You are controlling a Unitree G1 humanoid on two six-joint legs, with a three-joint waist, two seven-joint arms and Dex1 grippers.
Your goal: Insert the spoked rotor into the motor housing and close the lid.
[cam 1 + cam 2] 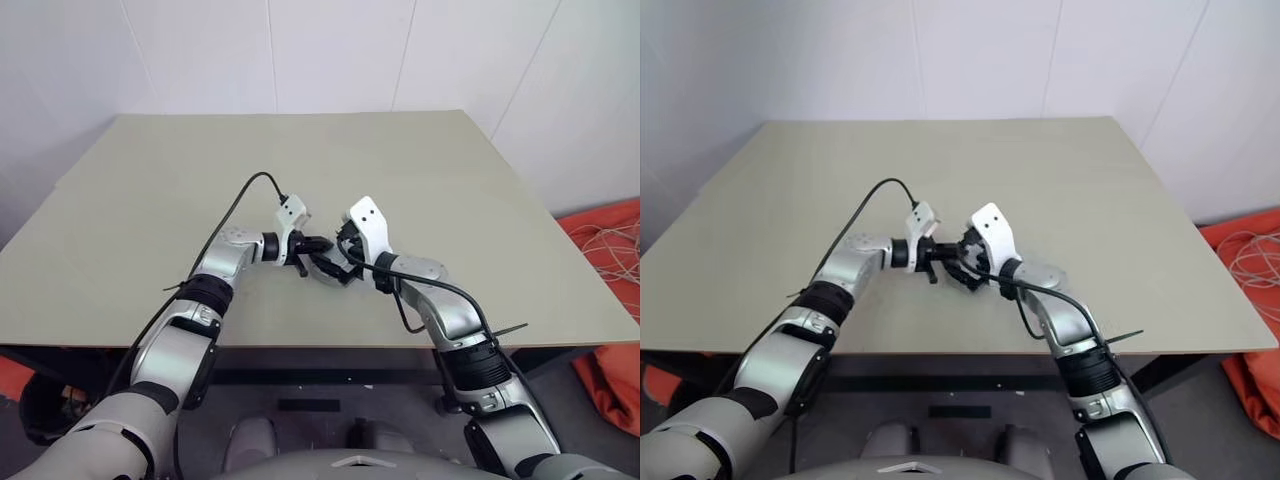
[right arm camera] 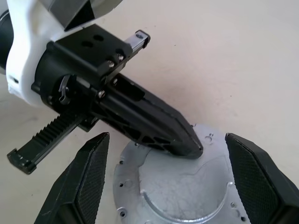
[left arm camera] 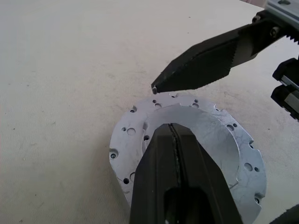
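When I lift the housing, I expect the lid [image 2: 180, 186] to rise with it as one closed piece: my left gripper's tips [image 2: 190, 148] rest on the lid's centre.
The lid [image 3: 140, 122], a grey metal disc with a notched edge and small holes, sits on top of the motor housing. My left gripper [image 3: 174, 127] is shut, and its joined tips rest on the lid's sunken centre. My right gripper [image 2: 167, 136] is open, with one finger [image 2: 91, 177] on each side of the lid [image 2: 187, 191] and nothing between them but the left gripper's tip. The same right finger [image 3: 205, 60] hovers just past the lid's rim in the left wrist view. The spoked rotor is hidden or out of view.
Both hands meet near the front middle of a beige table [image 1: 150, 200]. A white wall stands behind it. Orange cloth with pale cord [image 1: 610, 250] lies on the floor to the right.
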